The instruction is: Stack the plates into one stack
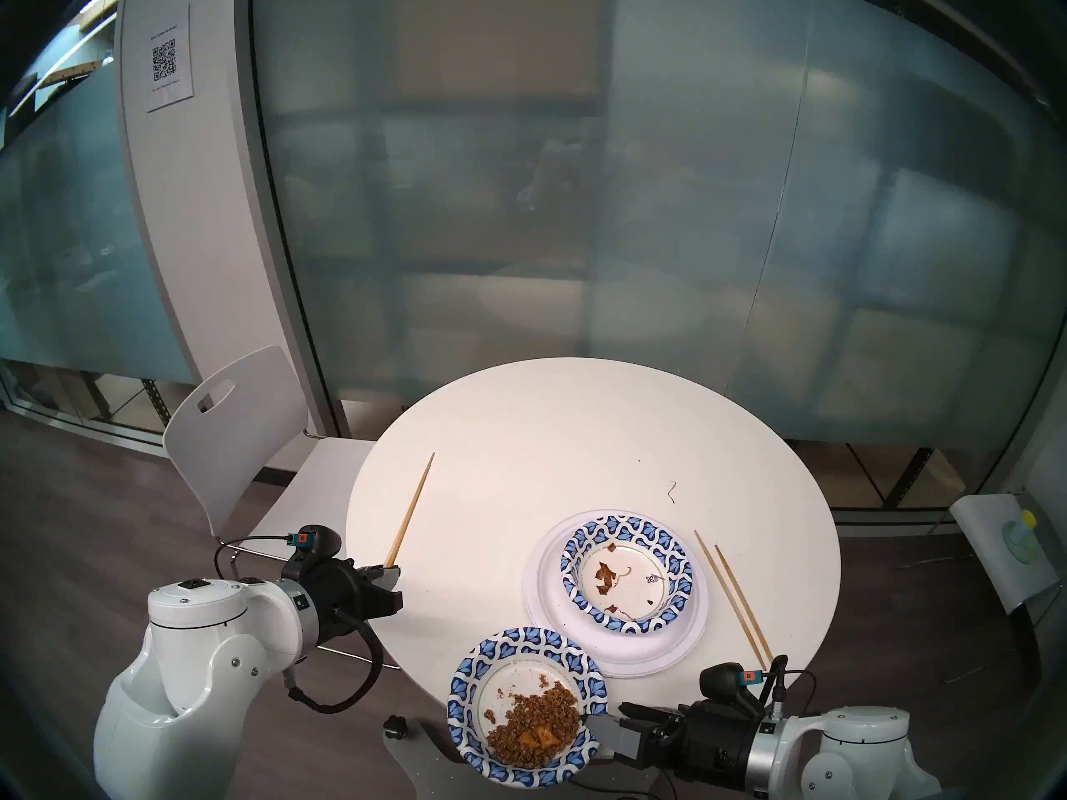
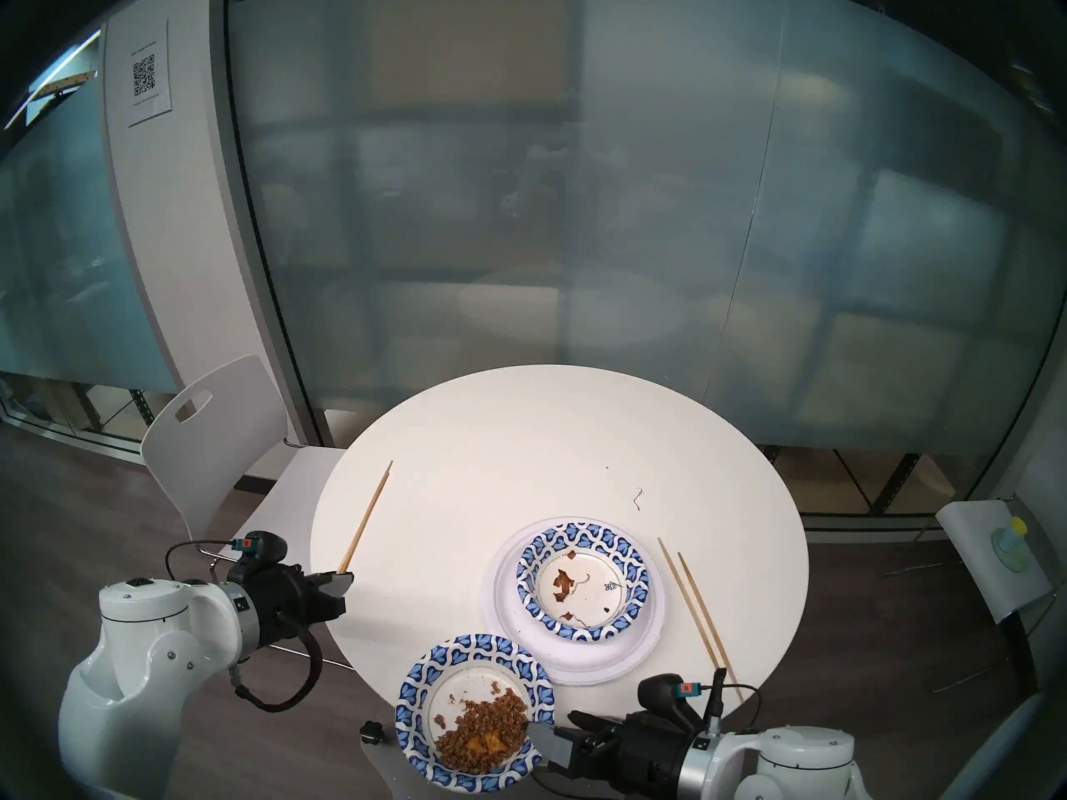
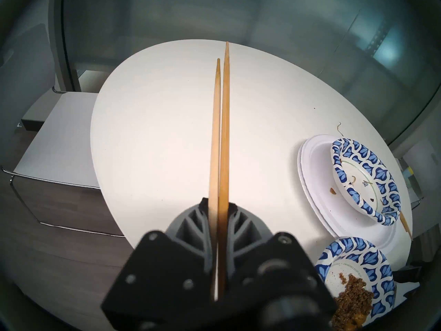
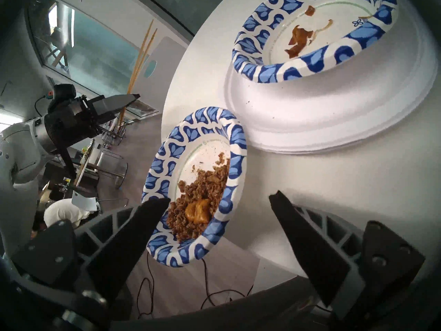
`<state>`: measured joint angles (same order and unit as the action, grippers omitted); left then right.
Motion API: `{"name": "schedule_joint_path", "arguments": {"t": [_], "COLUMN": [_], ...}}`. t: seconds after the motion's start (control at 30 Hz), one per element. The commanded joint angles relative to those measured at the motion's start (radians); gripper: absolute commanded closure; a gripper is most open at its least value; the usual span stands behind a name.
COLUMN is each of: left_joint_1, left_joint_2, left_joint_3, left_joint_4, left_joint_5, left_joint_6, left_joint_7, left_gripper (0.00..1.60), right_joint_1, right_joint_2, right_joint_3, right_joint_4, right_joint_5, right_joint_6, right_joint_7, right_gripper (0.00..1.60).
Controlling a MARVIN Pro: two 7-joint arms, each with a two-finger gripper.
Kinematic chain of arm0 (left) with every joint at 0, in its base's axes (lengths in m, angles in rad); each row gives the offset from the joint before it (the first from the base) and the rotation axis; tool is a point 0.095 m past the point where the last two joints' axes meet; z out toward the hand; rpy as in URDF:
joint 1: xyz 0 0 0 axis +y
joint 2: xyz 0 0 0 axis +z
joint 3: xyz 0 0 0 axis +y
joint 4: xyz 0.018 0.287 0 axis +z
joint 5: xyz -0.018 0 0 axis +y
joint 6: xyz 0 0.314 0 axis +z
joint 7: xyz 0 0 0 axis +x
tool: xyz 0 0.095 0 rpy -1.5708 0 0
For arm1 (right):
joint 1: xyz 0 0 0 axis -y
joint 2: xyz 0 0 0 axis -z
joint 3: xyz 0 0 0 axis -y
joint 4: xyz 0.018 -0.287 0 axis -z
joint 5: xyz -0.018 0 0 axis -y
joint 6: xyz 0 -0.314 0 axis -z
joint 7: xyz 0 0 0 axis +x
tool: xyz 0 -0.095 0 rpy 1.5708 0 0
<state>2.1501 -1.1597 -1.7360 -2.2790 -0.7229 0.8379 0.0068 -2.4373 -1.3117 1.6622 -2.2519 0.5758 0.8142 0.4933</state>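
Observation:
I expect the plate with brown leftovers (image 1: 526,706) will settle down over the scraps when I lower it, because the blue-rimmed plates have matching rims and sloped walls (image 1: 618,527).
Two plain white plates (image 1: 618,646) lie stacked near the table's front middle, with a blue-rimmed plate (image 1: 626,571) holding a few scraps on top. A second blue-rimmed plate (image 1: 528,706) with brown leftovers overhangs the table's near edge. My right gripper (image 1: 600,732) is open at that plate's right rim; in the right wrist view the right gripper (image 4: 220,199) has one finger over the food side and the other well clear of the rim. My left gripper (image 3: 218,204) is shut on a pair of chopsticks (image 3: 220,132) at the table's left edge.
Another pair of chopsticks (image 1: 730,597) lies on the round white table (image 1: 577,435), right of the stack. A small dark scrap (image 1: 671,490) sits behind the stack. A white chair (image 1: 242,435) stands at the table's left, and a frosted glass wall is behind.

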Motion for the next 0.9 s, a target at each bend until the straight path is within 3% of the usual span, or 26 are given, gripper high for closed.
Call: {"name": "schedule_joint_path", "arguments": {"t": [0.0,0.87], "left_joint_1": [-0.005,-0.007], "left_joint_2": [0.006,0.006], "left_joint_3": [-0.011,-0.017], "left_joint_4": [-0.003,0.002], "left_joint_5": [-0.002,-0.008], "left_joint_6": [-0.003,-0.001], "left_joint_7": [-0.006,-0.009], "left_gripper": [1.60,1.60], "right_joint_1": [0.054,0.123], "right_joint_2": [-0.011,0.005], "right_joint_3": [-0.028,-0.083], "right_joint_4": [0.003,0.037], "right_joint_5": [-0.011,-0.018], "right_joint_6": [-0.004,0.050], "right_joint_7": [-0.018,-0.037], "right_gripper": [0.00,0.00]}}
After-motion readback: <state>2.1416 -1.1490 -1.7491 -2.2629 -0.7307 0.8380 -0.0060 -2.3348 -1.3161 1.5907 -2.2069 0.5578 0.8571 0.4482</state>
